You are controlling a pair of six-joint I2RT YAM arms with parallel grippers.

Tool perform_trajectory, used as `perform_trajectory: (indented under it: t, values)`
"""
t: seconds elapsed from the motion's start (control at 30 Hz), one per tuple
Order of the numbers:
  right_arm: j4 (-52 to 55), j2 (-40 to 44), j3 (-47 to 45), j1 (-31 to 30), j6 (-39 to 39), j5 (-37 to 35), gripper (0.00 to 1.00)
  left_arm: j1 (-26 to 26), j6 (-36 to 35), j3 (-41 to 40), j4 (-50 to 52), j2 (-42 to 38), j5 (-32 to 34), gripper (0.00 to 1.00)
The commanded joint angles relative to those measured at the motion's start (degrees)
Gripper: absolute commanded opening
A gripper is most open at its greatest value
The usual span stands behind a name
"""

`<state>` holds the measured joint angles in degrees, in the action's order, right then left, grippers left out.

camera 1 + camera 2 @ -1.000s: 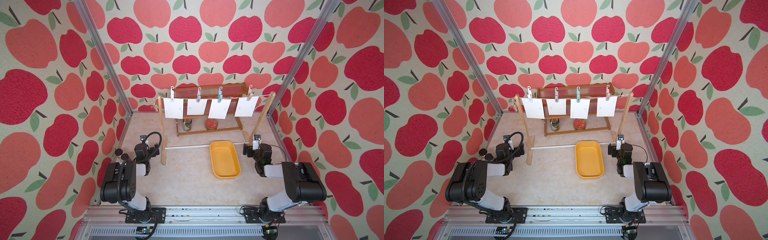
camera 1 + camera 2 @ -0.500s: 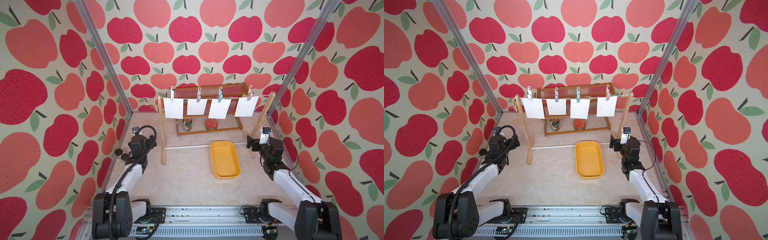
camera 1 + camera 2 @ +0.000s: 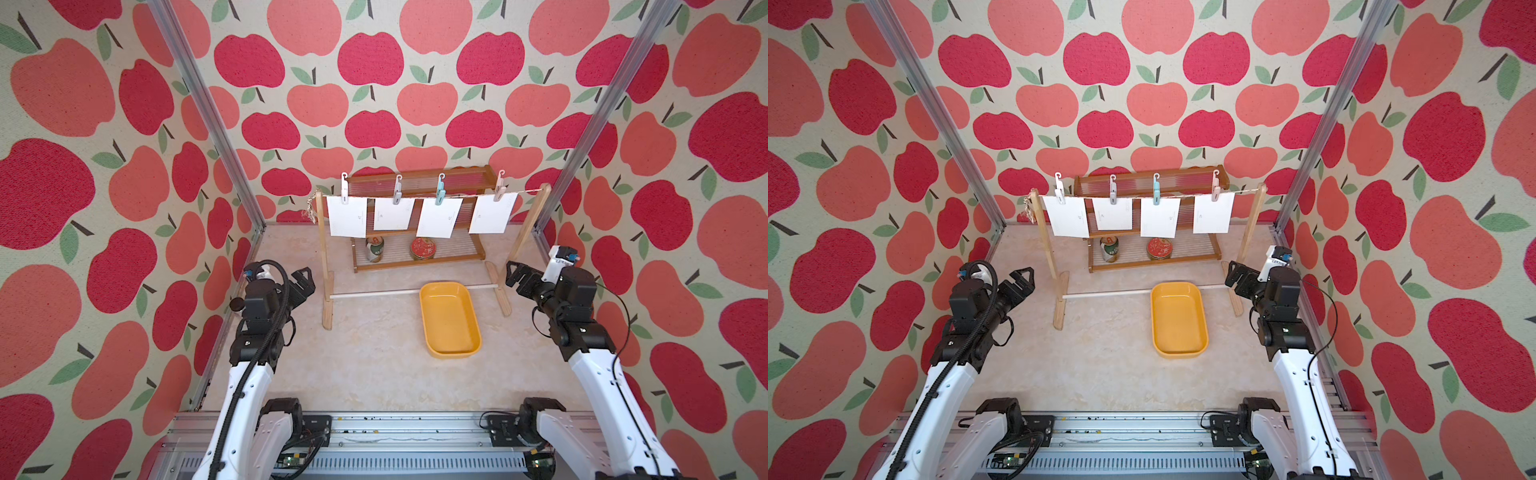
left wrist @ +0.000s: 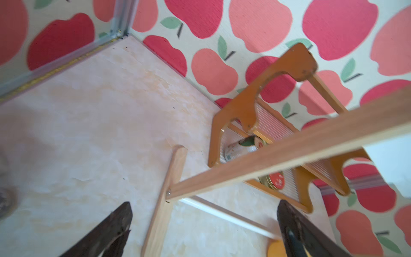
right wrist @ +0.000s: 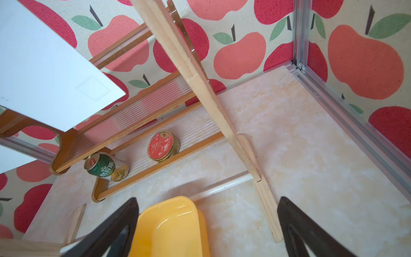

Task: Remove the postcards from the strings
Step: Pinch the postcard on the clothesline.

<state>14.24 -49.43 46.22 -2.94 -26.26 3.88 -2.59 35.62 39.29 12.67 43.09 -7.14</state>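
Note:
The postcard [image 3: 492, 213] under the pink clothespin hangs clear of its neighbour. My left gripper should stay open and keep moving toward that postcard's lower corner [image 3: 473, 229] until the fingers are on both sides of it.
Several white postcards [image 3: 347, 216] [image 3: 1066, 216] hang side by side from the string [image 3: 419, 194] [image 3: 1183, 193], each held by a small clothespin [image 3: 344, 189]. The string runs between two light wooden posts. My left gripper [image 3: 304, 277] [image 3: 1020, 279] hovers open beside the left post [image 3: 322, 249], below the cards. My right gripper [image 3: 514, 272] [image 3: 1234, 274] hovers open by the right post [image 3: 527, 226]. The left wrist view shows open jaws [image 4: 204, 202] over the post's foot. In the right wrist view the open jaws [image 5: 208, 198] are empty, with a postcard [image 5: 44, 73] above.
A yellow tray [image 3: 451, 320] lies on the floor in front of the line's white dowel [image 3: 374, 293]. Behind the line stands a brown wooden rack [image 3: 415, 266] with a green can [image 3: 375, 249] and a red tin [image 3: 423, 248]. Apple-patterned walls close three sides.
Both arms have unfolded and risen from their low folded pose, lifting the grippers about straight up beside the two posts. Both grippers stay open. The postcards have not moved.

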Motion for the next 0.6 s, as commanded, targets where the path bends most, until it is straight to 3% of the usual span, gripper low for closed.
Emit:
perform_trajectory:
  t: [0.0, 0.17, 0.3, 0.57]
  values:
    - [9.2, 2.3, 3.4, 0.0, 1.1, 6.0, 0.97, -7.2, 1.2, 1.1, 5.3, -3.4, -0.9, 0.99]
    - [14.8, 3.4, 7.4, 0.1, 2.9, 10.6, 0.92, -22.3, 1.8, 0.3, -0.2, -2.3, 4.1, 0.99]
    - [18.1, 3.3, 10.4, 0.0, 4.3, 13.7, 0.90, -35.5, -3.2, 2.4, -8.1, 4.7, 12.2, 0.99]
    - [23.0, 3.5, 15.1, 0.0, 5.4, 18.4, 0.93, -45.0, -10.3, 13.8, -23.8, 28.5, 12.0, 0.99]
